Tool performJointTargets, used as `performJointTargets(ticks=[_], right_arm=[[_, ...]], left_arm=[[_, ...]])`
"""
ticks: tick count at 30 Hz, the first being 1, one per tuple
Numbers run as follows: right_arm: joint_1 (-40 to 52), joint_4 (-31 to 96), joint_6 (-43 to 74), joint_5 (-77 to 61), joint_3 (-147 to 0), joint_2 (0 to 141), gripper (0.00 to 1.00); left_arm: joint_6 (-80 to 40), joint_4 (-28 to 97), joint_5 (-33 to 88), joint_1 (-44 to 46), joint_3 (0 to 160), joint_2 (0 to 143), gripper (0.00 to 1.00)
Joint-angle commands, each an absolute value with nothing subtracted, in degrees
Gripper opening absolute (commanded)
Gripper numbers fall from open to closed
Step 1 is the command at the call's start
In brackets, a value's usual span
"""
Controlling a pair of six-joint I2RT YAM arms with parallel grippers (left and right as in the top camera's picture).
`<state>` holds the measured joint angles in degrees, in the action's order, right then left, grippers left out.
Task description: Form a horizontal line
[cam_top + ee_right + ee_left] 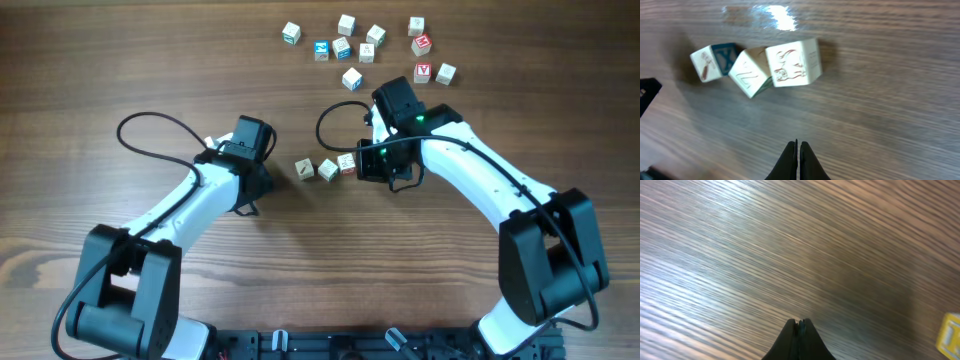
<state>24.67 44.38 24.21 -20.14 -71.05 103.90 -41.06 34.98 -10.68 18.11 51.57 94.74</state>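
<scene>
The middle cube (pixel 328 170) is crooked, so the robot's left gripper should move away, and its right gripper should straighten the row from the end (pixel 305 169) beside the left gripper.
Three small pale wooden cubes form a short row (pixel 327 167) at the table's middle, between the two arms. In the right wrist view the row (pixel 757 66) shows the left cube, a middle cube turned at an angle, and a right cube with a red animal drawing. My right gripper (pixel 799 145) is shut and empty, just right of the row (pixel 372 165). My left gripper (pixel 801 324) is shut and empty over bare wood, left of the row (pixel 262 180). One yellowish cube edge (pixel 950 336) shows at the left wrist view's right border.
A loose scatter of several similar cubes (pixel 365 47) lies at the back of the table, some with blue or red faces. Black cables loop from both arms over the wood.
</scene>
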Motion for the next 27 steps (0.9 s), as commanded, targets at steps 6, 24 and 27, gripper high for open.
performJointTargets(ticks=[6,24,27], right_arm=[[33.34,37.58,27.59,-18.72,-71.64,102.76,0.05],[37.28,28.38,33.63,-13.52,-71.55,112.22,0.05],[37.28,27.35,33.82,-13.21,-71.55,112.33,0.05]], left_arm=[[-43.13,38.28,-8.49,6.79,51.27,95.35,0.04],[-43.11,38.17,-6.44,4.86,51.27,95.37,0.07],[-43.11,38.02,-6.44,4.86,51.27,95.37,0.09]])
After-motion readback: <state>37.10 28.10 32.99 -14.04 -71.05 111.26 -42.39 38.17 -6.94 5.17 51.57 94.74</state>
